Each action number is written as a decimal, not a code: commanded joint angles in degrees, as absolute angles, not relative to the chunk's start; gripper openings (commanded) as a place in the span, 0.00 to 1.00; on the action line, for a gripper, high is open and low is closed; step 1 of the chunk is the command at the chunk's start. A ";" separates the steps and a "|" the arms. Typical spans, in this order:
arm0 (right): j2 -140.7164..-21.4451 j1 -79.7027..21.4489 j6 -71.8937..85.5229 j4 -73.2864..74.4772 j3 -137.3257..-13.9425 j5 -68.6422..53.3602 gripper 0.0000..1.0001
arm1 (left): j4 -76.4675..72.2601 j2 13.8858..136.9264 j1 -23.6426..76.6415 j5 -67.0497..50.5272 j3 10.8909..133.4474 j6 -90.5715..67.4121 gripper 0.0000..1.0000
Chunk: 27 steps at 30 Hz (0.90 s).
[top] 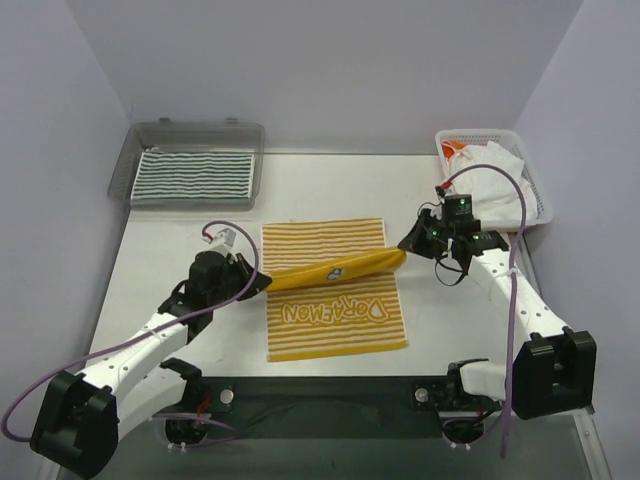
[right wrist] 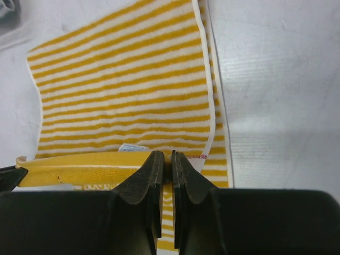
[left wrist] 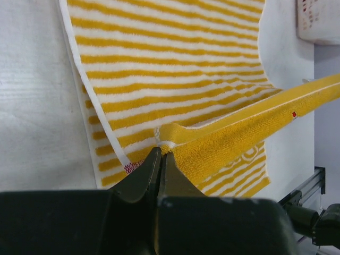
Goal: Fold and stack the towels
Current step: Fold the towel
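Note:
My right gripper has the yellow part's corner [top: 394,259] too far back from the towel's near edge [top: 390,342], so I should move it toward that edge and set it down.
The yellow-and-white striped towel [top: 330,290] lies at the table's middle, its far end folded over and held as a taut yellow band over the rest. My left gripper [top: 262,281] is shut on the band's left corner [left wrist: 166,142]. My right gripper [top: 405,247] is shut on its right corner [right wrist: 166,159]. The striped side [left wrist: 170,58] lies flat beyond, also in the right wrist view [right wrist: 122,90]. A dark-green-and-white striped towel [top: 195,176] lies folded in the grey tray [top: 140,135] at back left. White towels [top: 495,190] fill the white mesh basket [top: 540,195] at back right.
The table's left edge [top: 120,240] runs beside my left arm. A purple cable [top: 515,290] loops along my right arm. The metal rail [top: 330,395] with both bases runs along the near edge.

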State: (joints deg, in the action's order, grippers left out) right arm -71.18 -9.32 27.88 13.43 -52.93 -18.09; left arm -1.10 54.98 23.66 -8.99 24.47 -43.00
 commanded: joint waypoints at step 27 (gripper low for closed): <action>-76.73 -7.12 32.52 12.22 -40.34 -11.25 0.00 | -1.15 65.74 25.58 -3.78 19.24 -44.30 0.02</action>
